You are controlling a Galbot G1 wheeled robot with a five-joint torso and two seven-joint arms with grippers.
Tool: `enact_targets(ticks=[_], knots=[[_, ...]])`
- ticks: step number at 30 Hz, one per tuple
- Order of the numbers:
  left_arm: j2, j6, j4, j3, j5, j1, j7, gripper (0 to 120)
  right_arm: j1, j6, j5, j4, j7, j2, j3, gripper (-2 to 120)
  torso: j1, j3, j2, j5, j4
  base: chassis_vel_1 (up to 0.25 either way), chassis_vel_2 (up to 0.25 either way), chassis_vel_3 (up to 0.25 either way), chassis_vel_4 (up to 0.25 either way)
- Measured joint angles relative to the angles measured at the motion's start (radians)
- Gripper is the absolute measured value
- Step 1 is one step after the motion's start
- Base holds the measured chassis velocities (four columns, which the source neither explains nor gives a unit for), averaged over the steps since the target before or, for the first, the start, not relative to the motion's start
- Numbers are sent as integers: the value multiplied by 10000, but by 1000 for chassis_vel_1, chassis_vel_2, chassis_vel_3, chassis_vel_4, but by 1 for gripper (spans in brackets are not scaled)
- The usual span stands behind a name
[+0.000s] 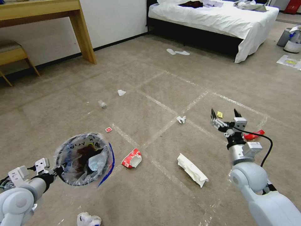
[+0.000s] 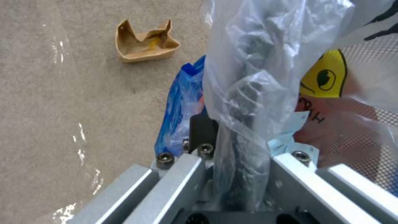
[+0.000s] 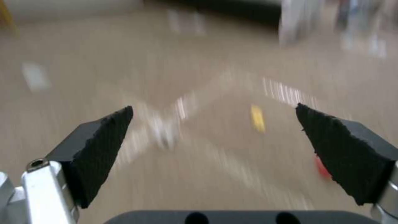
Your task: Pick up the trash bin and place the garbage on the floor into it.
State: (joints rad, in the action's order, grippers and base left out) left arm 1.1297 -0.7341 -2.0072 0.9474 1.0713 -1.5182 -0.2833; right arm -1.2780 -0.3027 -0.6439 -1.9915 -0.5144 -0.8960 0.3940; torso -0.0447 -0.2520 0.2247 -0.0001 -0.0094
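Note:
My right gripper will have the white paper bag [image 1: 192, 170] standing up stiffly from it when I carry it, because the bag lies with crisp, straight edges [image 1: 195, 166].
My left gripper [image 1: 58, 171] is shut on the rim of the trash bin [image 1: 84, 158] and holds it above the floor [image 1: 150, 78] at the near left. In the left wrist view the gripper [image 2: 240, 149] clamps the crinkly bag liner, with the pale blue mask [image 2: 290, 133] inside the trash bin [image 2: 352, 124]. My right gripper [image 1: 225, 113] hangs open and empty over the tape grid. Garbage lies around: a torn red-white cup [image 1: 131, 158], a white paper bag [image 1: 192, 169], a tissue [image 1: 121, 92], a red wrapper [image 1: 254, 135], brown cardboard [image 2: 145, 45].
A bed [image 1: 219, 18] stands at the back, with white slippers [image 1: 177, 52] before it. A wooden desk [image 1: 47, 12] and a chair [image 1: 12, 53] are at the far left. A grey bin [image 1: 290, 37] sits at the far right. A white-blue wad [image 1: 88, 219] lies close in front.

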Motion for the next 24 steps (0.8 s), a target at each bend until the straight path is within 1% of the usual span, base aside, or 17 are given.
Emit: enact_targets(ticks=[1, 3, 4, 5, 6, 8, 9, 10, 13, 15, 16, 18, 19, 20, 21, 23, 24], knots=[[30, 8, 16, -25, -51, 5, 25, 0, -93, -1027, -558, 12, -401, 257, -315, 100, 1, 0, 0, -1, -4, 0, 0, 0, 0], [72, 19, 56, -36, -125, 5, 61, 0, -26, -1826, -928, 298, -691, 426, -841, 100, 0, 0, 0, 0, 0, 0, 0, 0, 0], [72, 19, 56, -36, -125, 5, 61, 0, -26, -1826, -928, 298, -691, 426, -841, 100, 0, 0, 0, 0, 0, 0, 0, 0, 0], [98, 50, 88, -43, -187, -9, 94, 0, 136, -2459, -1212, 567, -784, 502, -1273, 100, 0, 0, 0, 2, 2, 0, 0, 0, 0], [98, 50, 88, -43, -187, -9, 94, 0, 136, -2459, -1212, 567, -784, 502, -1273, 100, 0, 0, 0, 2, 2, 0, 0, 0, 0], [120, 86, 163, -101, -277, 18, 108, 0, 503, -3882, -1863, 1057, -913, 525, -1818, 100, 0, -1, 0, 2, 9, 0, 0, 0, 0], [120, 86, 163, -101, -277, 18, 108, 0, 503, -3882, -1863, 1057, -913, 525, -1818, 100, 0, -1, 0, 2, 9, 0, 0, 0, 0], [119, 86, 226, -186, -289, 99, 105, 0, 617, -4281, -1921, 1313, -911, 481, -1974, 100, 0, -1, 0, 2, 6, 0, 0, 0, 0], [112, 87, 362, -325, -339, 206, 97, 0, 1002, -4510, -1604, 2065, -670, 338, -2466, 100, 1, 0, 0, -3, -5, 0, 0, 0, 0], [85, 87, 488, -383, -400, 246, 91, 0, 1308, -4516, -1185, 2732, -349, 200, -2860, 100, 0, -3, 0, 6, 9, 0, 0, 0, 0], [85, 87, 488, -383, -400, 246, 91, 0, 1308, -4516, -1185, 2732, -349, 200, -2860, 100, 0, -3, 0, 6, 9, 0, 0, 0, 0], [-20, 88, 625, -517, -403, 349, 90, 0, 1603, -4505, -716, 3502, 11, 63, -3241, 100, 0, -2, 0, -7, -4, 0, 0, 0, 0], [-20, 88, 625, -517, -403, 349, 90, 0, 1603, -4505, -716, 3502, 11, 63, -3241, 100, 0, -2, 0, -7, -4, 0, 0, 0, 0], [-25, 89, 660, -509, -402, 310, 88, 0, 2004, -4480, -442, 4046, 223, -50, -3766, 100, 0, -2, 0, 4, -4, 0, 0, 0, 0], [-25, 89, 660, -509, -402, 310, 88, 0, 2004, -4480, -442, 4046, 223, -50, -3766, 100, 0, -2, 0, 4, -4, 0, 0, 0, 0], [19, 103, 691, -408, -421, 227, 68, 0, 2699, -4443, 47, 4897, 536, -213, -4743, 100, 0, -2, 0, -3, 5, 0, 0, 0, 0], [19, 103, 691, -408, -421, 227, 68, 0, 2699, -4443, 47, 4897, 536, -213, -4743, 100, 0, -2, 0, -3, 5, 0, 0, 0, 0]])
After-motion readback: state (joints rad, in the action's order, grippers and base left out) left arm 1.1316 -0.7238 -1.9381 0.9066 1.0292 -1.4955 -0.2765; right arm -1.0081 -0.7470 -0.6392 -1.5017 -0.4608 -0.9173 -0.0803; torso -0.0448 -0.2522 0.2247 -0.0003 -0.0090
